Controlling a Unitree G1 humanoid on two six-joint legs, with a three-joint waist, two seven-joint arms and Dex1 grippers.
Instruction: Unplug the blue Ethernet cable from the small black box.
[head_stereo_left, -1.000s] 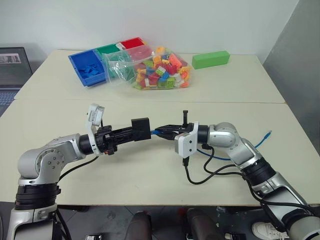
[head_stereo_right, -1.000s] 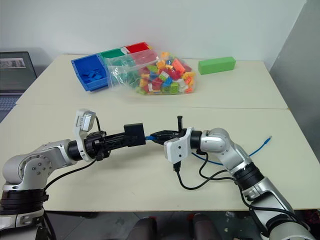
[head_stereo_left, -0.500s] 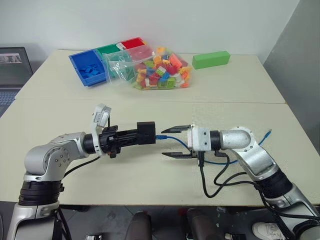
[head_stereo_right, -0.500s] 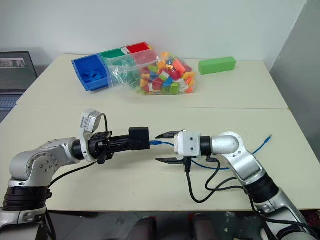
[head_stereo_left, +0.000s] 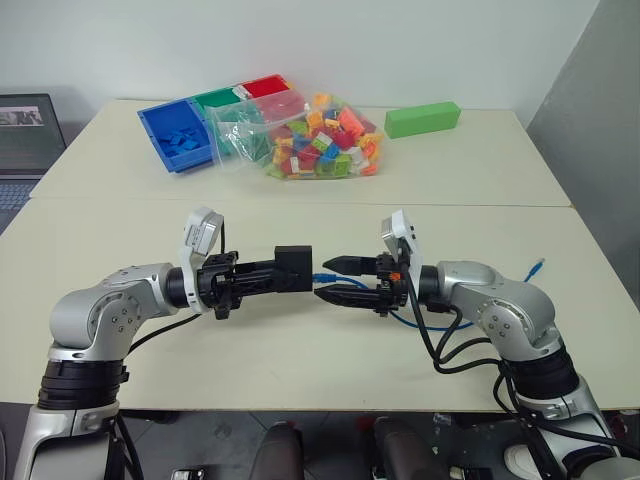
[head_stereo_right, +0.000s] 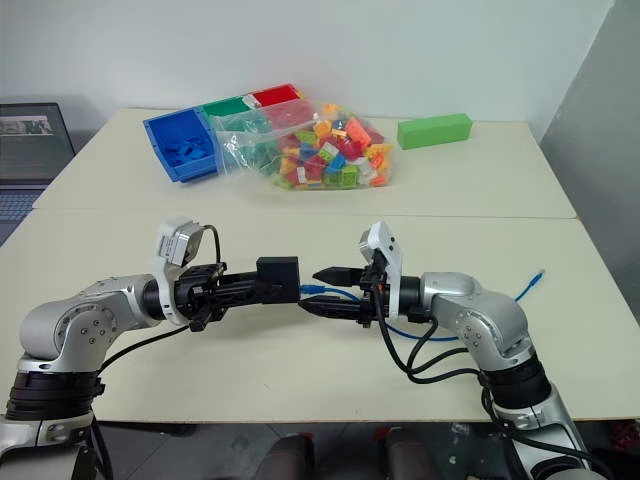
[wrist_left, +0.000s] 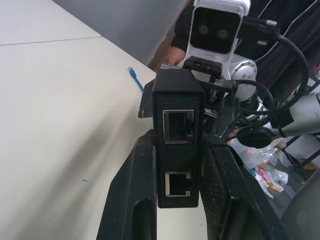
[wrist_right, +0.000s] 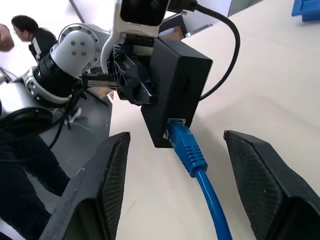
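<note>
Next, I turn my right gripper square first, because the small black box (wrist_right: 176, 87) is at an angle to its open fingers. Then I should close it on the plug (wrist_right: 185, 144) next to the box.
My left gripper (head_stereo_left: 278, 271) points right and is shut on the small black box (head_stereo_left: 295, 267), held a little above the table. In the left wrist view the box (wrist_left: 177, 107) sits between the two fingers (wrist_left: 131, 195), and two empty ports show on its face. The blue Ethernet cable (wrist_right: 189, 150) is plugged into the box's (wrist_right: 175, 85) other side. From there the cable trails right across the table to its free end (head_stereo_left: 537, 267). My right gripper (head_stereo_left: 323, 278) points left and is open. Its fingers (wrist_right: 107, 185) stand on either side of the plug without touching it.
At the back of the table stand a blue bin (head_stereo_left: 177, 136), a green and a red bin, a bag of coloured bricks (head_stereo_left: 305, 135) and a green block (head_stereo_left: 421, 118). A laptop (head_stereo_left: 25, 135) sits at far left. A person (wrist_right: 27, 30) is behind the left arm.
My right gripper has opened off the plug, rolled its wrist so its camera sits on top, and drawn back slightly. The cable stays plugged in. The left gripper has shifted slightly right and toward the front.
</note>
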